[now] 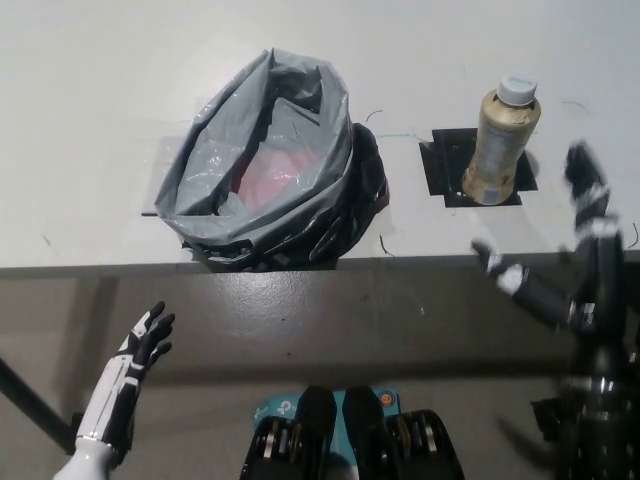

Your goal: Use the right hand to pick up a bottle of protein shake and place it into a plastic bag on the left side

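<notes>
My gripper is going to lower the protein shake bottle in, and the bag (pixel 268 165) will stay open then, because the grey plastic bag's folded rim (pixel 250 226) stands wide by itself.
A tan protein shake bottle (pixel 500 145) with a pale cap stands upright on a black square mark at the table's right. My black right hand (pixel 575 250) hovers just right of and below it, fingers spread open, not touching the bottle. The grey plastic bag (pixel 262 160) sits open-mouthed on the table to the left of the bottle, with something pink visible inside. My white left hand (pixel 145 340) rests low at the lower left, below the table's edge, fingers apart and holding nothing.
The white table (pixel 100 80) ends in a front edge running across the picture's middle. A dark floor lies below it. A black lining or second bag edge (pixel 365 185) shows at the bag's right side.
</notes>
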### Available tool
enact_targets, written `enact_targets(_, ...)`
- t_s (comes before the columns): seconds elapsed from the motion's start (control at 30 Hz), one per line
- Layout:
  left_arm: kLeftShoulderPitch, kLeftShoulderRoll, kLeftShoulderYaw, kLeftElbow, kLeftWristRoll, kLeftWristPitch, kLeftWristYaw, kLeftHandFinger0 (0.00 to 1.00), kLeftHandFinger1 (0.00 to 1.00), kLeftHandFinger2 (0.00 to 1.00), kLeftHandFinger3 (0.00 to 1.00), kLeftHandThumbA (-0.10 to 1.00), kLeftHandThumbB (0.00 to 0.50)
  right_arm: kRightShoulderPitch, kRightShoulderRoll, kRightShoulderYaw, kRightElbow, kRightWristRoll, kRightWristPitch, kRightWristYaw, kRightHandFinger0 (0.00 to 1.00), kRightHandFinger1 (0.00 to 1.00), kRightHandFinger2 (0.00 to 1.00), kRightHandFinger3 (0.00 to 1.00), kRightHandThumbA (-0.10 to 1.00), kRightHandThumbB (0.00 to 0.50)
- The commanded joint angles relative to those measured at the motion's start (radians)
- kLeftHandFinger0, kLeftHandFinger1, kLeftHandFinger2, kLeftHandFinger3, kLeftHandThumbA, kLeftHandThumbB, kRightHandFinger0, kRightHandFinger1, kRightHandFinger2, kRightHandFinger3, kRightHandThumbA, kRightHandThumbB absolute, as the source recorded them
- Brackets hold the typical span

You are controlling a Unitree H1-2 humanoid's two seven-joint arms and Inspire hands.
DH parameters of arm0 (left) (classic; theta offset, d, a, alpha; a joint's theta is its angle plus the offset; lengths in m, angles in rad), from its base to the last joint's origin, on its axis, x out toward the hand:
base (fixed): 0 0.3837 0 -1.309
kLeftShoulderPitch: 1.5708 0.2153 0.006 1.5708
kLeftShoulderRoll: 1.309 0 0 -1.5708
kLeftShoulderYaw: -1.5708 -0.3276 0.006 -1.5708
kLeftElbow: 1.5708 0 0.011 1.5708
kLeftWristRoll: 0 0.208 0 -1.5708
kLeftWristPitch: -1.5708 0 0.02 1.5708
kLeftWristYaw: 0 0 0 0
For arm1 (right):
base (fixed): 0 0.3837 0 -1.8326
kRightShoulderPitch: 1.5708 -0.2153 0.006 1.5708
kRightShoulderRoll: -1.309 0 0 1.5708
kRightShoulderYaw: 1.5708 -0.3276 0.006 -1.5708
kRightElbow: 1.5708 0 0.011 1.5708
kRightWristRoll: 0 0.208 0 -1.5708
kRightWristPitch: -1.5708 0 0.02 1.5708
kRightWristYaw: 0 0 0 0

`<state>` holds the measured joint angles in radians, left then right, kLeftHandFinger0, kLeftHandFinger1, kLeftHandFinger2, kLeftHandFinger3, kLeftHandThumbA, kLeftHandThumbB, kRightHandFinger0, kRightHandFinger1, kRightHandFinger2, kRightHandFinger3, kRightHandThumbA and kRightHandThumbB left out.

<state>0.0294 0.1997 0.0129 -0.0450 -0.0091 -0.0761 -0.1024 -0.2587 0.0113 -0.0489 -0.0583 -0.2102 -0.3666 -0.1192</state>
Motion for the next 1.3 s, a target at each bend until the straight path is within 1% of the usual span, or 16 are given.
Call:
enact_targets(0.0, 0.023, -0.001, 0.012, -0.033, -0.008, -0.071, 0.003, 1.0, 1.0, 1.0, 1.0, 1.0, 0.214, -0.105, 0.002, -0.022, 0.027, -0.061, -0.006, -0.066, 1.0, 1.0, 1.0, 1.0, 0.98, 0.338)
enact_targets(0.03, 0.026, 0.0, 0.013, -0.04, -0.011, -0.06, 0.0, 1.0, 1.0, 1.0, 1.0, 1.0, 0.228, -0.123, 0.003, -0.025, 0.044, -0.057, -0.002, -0.07, 1.0, 1.0, 1.0, 1.0, 0.99, 0.353)
enact_targets(0.1, 0.025, 0.0, 0.012, -0.045, -0.005, -0.057, 0.001, 1.0, 1.0, 1.0, 1.0, 1.0, 0.214, -0.162, 0.006, -0.034, 0.083, -0.066, 0.012, -0.089, 1.0, 1.0, 1.0, 1.0, 1.0, 0.379)
enact_targets(0.13, 0.023, 0.001, 0.011, -0.047, -0.007, -0.05, -0.001, 1.0, 1.0, 1.0, 1.0, 1.0, 0.212, -0.178, 0.005, -0.037, 0.098, -0.069, 0.02, -0.095, 1.0, 1.0, 1.0, 1.0, 1.0, 0.372)
enact_targets(0.2, 0.022, 0.001, 0.011, -0.054, -0.015, -0.034, -0.006, 1.0, 1.0, 1.0, 1.0, 1.0, 0.225, -0.208, 0.005, -0.045, 0.13, -0.076, 0.049, -0.107, 1.0, 1.0, 1.0, 1.0, 1.0, 0.396)
enact_targets(0.27, 0.021, 0.003, 0.009, -0.057, -0.018, -0.031, -0.011, 1.0, 1.0, 1.0, 1.0, 1.0, 0.219, -0.235, 0.005, -0.051, 0.163, -0.084, 0.057, -0.123, 1.0, 1.0, 1.0, 1.0, 1.0, 0.393)
enact_targets(0.3, 0.022, 0.004, 0.008, -0.057, -0.017, -0.03, -0.012, 1.0, 1.0, 1.0, 1.0, 1.0, 0.222, -0.246, 0.003, -0.053, 0.177, -0.079, 0.065, -0.124, 1.0, 1.0, 1.0, 1.0, 1.0, 0.378)
enact_targets(0.33, 0.022, 0.004, 0.008, -0.057, -0.018, -0.031, -0.013, 1.0, 1.0, 1.0, 1.0, 1.0, 0.223, -0.269, -0.001, -0.058, 0.204, -0.072, 0.069, -0.128, 1.0, 1.0, 1.0, 1.0, 1.0, 0.349)
enact_targets(0.43, 0.021, 0.003, 0.006, -0.05, -0.024, -0.04, -0.017, 1.0, 1.0, 1.0, 1.0, 1.0, 0.234, -0.329, -0.015, -0.08, 0.299, -0.05, 0.059, -0.151, 1.0, 1.0, 1.0, 1.0, 1.0, 0.363)
enact_targets(0.63, 0.021, 0.011, 0.007, -0.053, -0.027, -0.038, -0.02, 1.0, 1.0, 1.0, 1.0, 1.0, 0.249, -0.412, -0.044, -0.117, 0.449, -0.029, 0.008, -0.199, 1.0, 1.0, 1.0, 1.0, 1.0, 0.356)
enact_targets(0.67, 0.022, 0.012, 0.008, -0.053, -0.032, -0.036, -0.022, 1.0, 1.0, 1.0, 1.0, 1.0, 0.253, -0.418, -0.047, -0.12, 0.462, -0.03, -0.002, -0.206, 1.0, 1.0, 1.0, 1.0, 1.0, 0.343)
enact_targets(0.8, 0.023, 0.015, 0.008, -0.058, -0.031, -0.031, -0.022, 1.0, 1.0, 1.0, 1.0, 1.0, 0.254, -0.436, -0.061, -0.128, 0.481, -0.031, -0.002, -0.227, 1.0, 1.0, 1.0, 1.0, 1.0, 0.373)
enact_targets(0.9, 0.027, 0.017, 0.006, -0.058, -0.028, -0.025, -0.023, 1.0, 1.0, 1.0, 1.0, 1.0, 0.277, -0.435, -0.063, -0.132, 0.473, -0.03, 0.01, -0.237, 1.0, 1.0, 1.0, 1.0, 1.0, 0.382)
enact_targets(1.07, 0.023, 0.014, -0.002, -0.048, -0.029, -0.033, -0.029, 1.0, 1.0, 1.0, 1.0, 1.0, 0.254, -0.431, -0.073, -0.132, 0.482, -0.028, 0.014, -0.241, 1.0, 1.0, 1.0, 1.0, 1.0, 0.39)
enact_targets(1.2, 0.023, 0.014, -0.005, -0.046, -0.026, -0.033, -0.03, 1.0, 1.0, 1.0, 1.0, 1.0, 0.267, -0.445, -0.074, -0.123, 0.515, -0.044, 0.024, -0.259, 1.0, 1.0, 1.0, 1.0, 1.0, 0.39)
enact_targets(1.27, 0.022, 0.013, -0.006, -0.046, -0.032, -0.031, -0.036, 1.0, 1.0, 1.0, 1.0, 1.0, 0.267, -0.452, -0.076, -0.114, 0.534, -0.056, 0.037, -0.265, 1.0, 1.0, 1.0, 1.0, 1.0, 0.414)
